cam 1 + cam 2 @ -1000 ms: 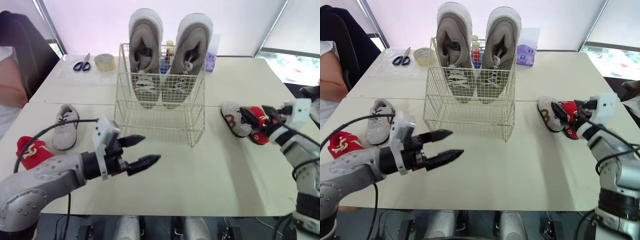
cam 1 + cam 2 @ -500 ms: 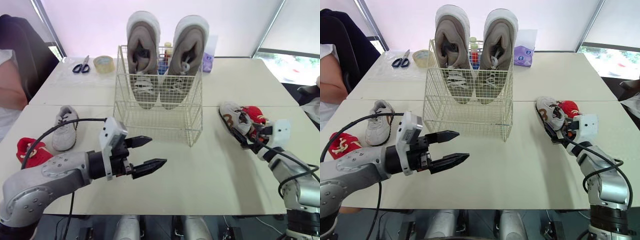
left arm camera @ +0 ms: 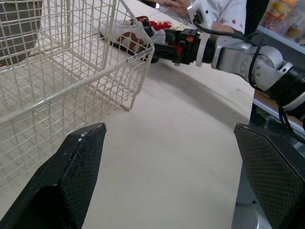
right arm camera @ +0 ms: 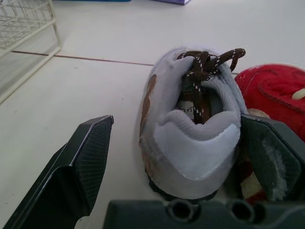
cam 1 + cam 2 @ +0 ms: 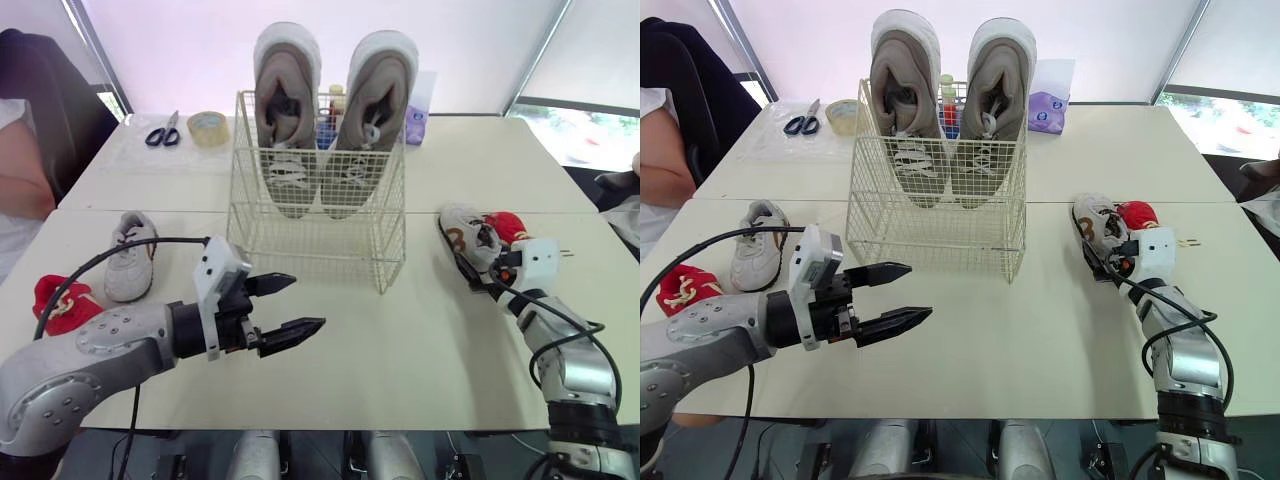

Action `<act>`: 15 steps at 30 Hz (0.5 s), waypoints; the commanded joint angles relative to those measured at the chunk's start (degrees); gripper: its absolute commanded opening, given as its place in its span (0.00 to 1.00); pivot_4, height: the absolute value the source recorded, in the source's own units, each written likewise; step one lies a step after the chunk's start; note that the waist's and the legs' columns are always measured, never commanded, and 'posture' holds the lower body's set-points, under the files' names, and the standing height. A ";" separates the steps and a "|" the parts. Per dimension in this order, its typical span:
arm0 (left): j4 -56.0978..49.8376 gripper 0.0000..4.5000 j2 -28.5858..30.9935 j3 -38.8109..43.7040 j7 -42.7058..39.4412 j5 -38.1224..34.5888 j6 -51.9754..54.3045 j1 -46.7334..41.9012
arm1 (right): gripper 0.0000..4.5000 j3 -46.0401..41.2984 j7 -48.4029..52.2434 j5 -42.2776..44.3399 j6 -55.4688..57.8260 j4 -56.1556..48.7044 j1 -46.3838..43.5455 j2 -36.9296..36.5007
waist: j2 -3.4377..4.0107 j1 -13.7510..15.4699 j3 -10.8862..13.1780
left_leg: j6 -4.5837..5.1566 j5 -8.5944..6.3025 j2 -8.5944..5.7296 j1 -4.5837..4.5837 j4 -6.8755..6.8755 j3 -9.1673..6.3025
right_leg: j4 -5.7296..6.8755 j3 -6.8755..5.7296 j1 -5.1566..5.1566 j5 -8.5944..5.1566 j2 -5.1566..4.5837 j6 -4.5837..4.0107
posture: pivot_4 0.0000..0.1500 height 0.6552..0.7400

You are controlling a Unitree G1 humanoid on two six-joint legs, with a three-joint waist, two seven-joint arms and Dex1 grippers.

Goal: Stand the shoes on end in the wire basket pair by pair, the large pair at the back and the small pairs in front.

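The small grey shoe's padded heel (image 4: 198, 148) goes around an empty opening (image 4: 206, 104), so the robot should expect the shoe's heel to press together into a narrow fold when it pinches and lifts it.
The wire basket (image 5: 318, 245) stands mid-table with the large grey pair (image 5: 288, 110) on end at its back; its front part is empty. To its right lie a small grey shoe with brown laces (image 4: 186, 133) and a small red shoe (image 4: 274, 90), side by side. My right gripper (image 4: 176, 167) is open at the grey shoe's heel, one finger on each side. Left of the basket lie a small white shoe (image 5: 130, 255) and a red shoe (image 5: 62, 303). My left gripper (image 5: 285, 305) hangs open over the table in front of the basket, holding nothing.
Scissors (image 5: 162, 130), a tape roll (image 5: 208, 125) and a purple packet (image 5: 420, 122) lie at the table's back. A person (image 5: 20, 170) sits at the left edge. Bare tabletop (image 5: 400, 340) stretches in front of the basket.
My right gripper dropped from above the red shoe and moved in around the grey shoe's heel. The left gripper has barely moved.
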 commanded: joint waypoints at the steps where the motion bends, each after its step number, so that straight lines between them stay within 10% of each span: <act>1: -1.58 1.00 0.21 -0.21 -0.42 1.24 -1.65 -0.02 | 0.80 1.07 -0.98 -1.91 -1.02 2.78 -0.45 0.58 | 0.00 -0.02 0.00 | 0.00 0.00 0.00 0.00 0.00 0.00 | -0.01 0.00 0.00 0.00 0.00 0.00 | 1.00 0.95; 8: -1.14 1.00 0.40 -0.19 -1.10 2.25 -2.04 -0.11 | 0.06 2.35 -0.85 -3.74 -2.82 3.97 -0.85 0.46 | -0.01 -0.22 0.00 | 0.00 0.00 0.01 0.01 -0.03 0.00 | -0.02 0.00 0.01 0.00 0.00 0.02 | 1.00 0.95; 15: 4.24 1.00 2.21 6.34 -1.24 -6.76 -1.88 -3.33 | 0.00 -3.05 3.95 1.09 -4.59 0.77 -7.16 -4.80 | 0.23 -0.34 0.15 | 0.00 0.00 0.02 0.00 -0.04 0.01 | -0.03 0.00 -0.02 -0.02 -0.01 0.03 | 1.00 0.95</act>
